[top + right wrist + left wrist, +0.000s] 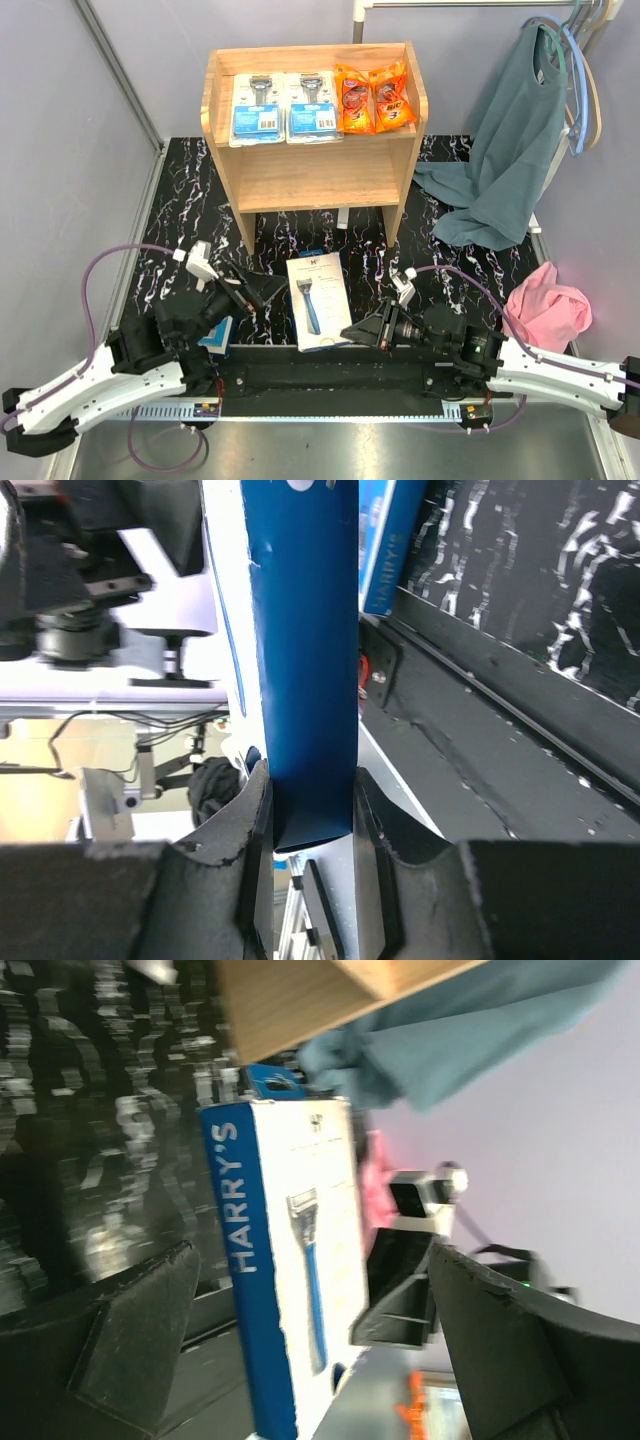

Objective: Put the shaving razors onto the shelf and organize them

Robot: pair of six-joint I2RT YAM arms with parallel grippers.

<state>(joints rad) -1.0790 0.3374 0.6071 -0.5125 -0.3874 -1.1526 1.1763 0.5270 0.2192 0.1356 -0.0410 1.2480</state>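
Note:
My open left gripper is crowding the razor box [300,298] in my right gripper. My left gripper should move away before my right gripper slides the box onto the lower level [268,187].
The pale wooden shelf [310,175] stands at the back; its top tier holds two blister razor packs [258,110] [312,108] and two orange packets [353,100] [393,96]. A white-and-blue razor box [318,300] is held up in front of the shelf. My right gripper [352,333] is shut on its near right edge; the right wrist view shows the box's blue side [305,660] pinched between the fingers [310,780]. My left gripper [262,290] is open and empty just left of this box [300,1260]. A second box [215,335] lies partly under the left arm.
A teal cloth [505,160] hangs and drapes at the right of the shelf, and a pink cloth [545,310] lies at the right table edge. The shelf's lower tier [310,190] holds nothing. The black marble table [190,210] ends at a metal rail near the arm bases.

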